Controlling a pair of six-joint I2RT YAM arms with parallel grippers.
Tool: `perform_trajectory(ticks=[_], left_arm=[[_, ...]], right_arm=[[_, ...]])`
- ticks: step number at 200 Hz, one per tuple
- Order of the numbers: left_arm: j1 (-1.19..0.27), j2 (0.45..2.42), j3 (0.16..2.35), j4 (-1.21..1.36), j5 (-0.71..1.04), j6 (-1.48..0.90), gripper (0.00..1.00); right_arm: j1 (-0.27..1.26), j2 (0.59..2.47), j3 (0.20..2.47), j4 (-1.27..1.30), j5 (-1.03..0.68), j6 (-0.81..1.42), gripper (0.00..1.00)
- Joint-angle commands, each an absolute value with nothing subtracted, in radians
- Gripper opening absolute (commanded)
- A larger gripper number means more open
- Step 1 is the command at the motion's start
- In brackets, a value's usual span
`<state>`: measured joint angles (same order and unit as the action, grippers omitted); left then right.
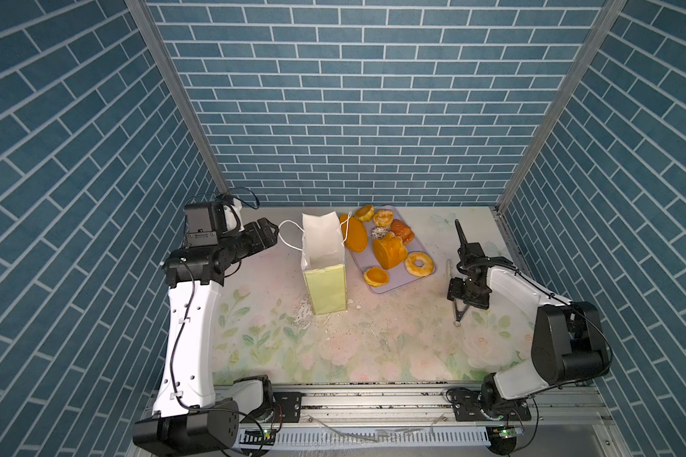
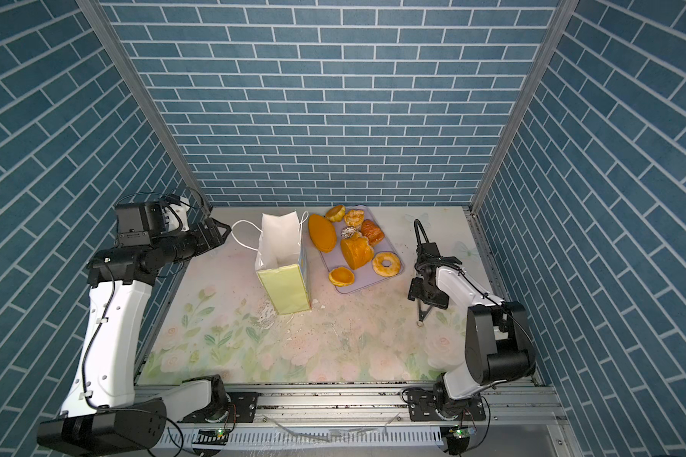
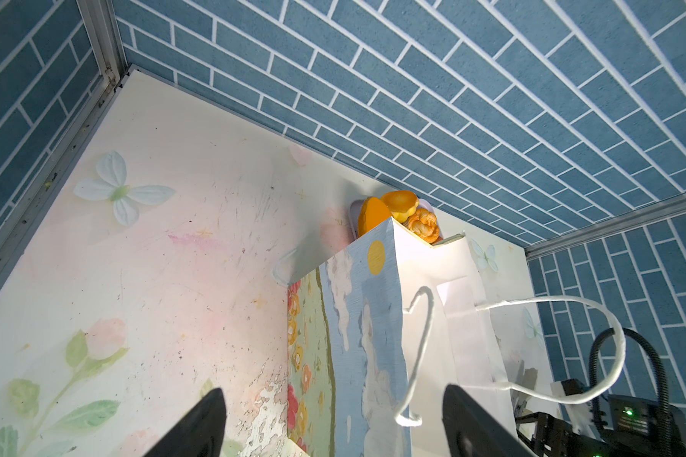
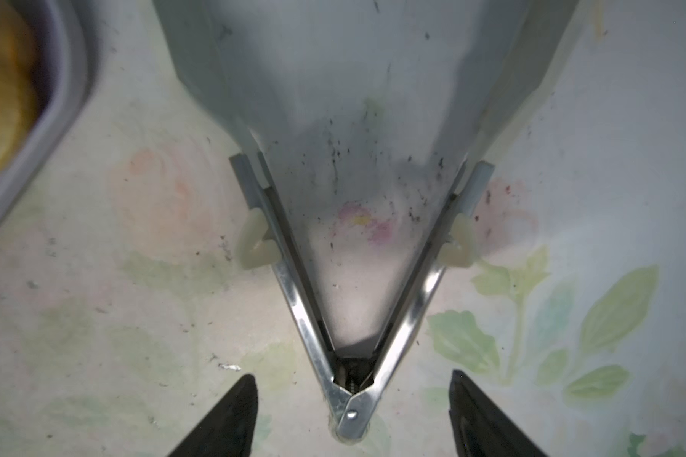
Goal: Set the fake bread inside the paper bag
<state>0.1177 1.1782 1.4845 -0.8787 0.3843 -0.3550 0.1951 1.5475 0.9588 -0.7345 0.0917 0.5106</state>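
My right gripper should move forward and down and press the tongs' metal arms [image 4: 300, 308] together before it lifts, because its open fingers are on both sides of the hinge end of the spread tongs [image 4: 350, 415].
The fake bread [image 1: 389, 251] [image 2: 356, 253] lies as several orange pastries on a lavender tray [image 1: 397, 284], just right of the paper bag [image 1: 325, 285] [image 2: 286, 289]. The bag stands upright with its mouth open, and its inside shows white. My left gripper [image 1: 273, 233] [image 3: 333, 389] is open and hovers left of the bag, near its white cord handle [image 1: 288, 237]. In the left wrist view the painted bag [image 3: 361, 316] fills the middle, with bread [image 3: 373, 215] showing behind it. My right gripper [image 1: 461, 310] [image 4: 352, 376] is open and points down, right of the tray. Metal tongs [image 4: 302, 316] sit between its fingers, untouched.
The tongs [image 1: 457, 316] are spread in a V with the hinge end nearest my right gripper. A tray corner [image 4: 56, 99] shows in the right wrist view. Blue brick walls close the back and both sides. A metal rail [image 1: 373, 399] runs along the front edge.
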Motion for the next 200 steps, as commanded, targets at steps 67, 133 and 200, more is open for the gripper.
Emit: perform_trajectory(ticks=[67, 133, 200], left_arm=[[0.12, 1.174, 1.497, -0.891, 0.367, -0.335, 0.87], [0.12, 1.178, 1.498, -0.896, 0.366, -0.337, 0.87], [0.12, 1.167, 1.498, -0.901, 0.364, -0.34, 0.87]], right_arm=[[0.197, 1.648, 0.932, -0.621, 0.124, 0.623, 0.76], [0.171, 1.624, 0.874, -0.537, 0.118, 0.552, 0.74], [0.159, 1.616, 0.841, -0.517, 0.082, 0.545, 0.71]])
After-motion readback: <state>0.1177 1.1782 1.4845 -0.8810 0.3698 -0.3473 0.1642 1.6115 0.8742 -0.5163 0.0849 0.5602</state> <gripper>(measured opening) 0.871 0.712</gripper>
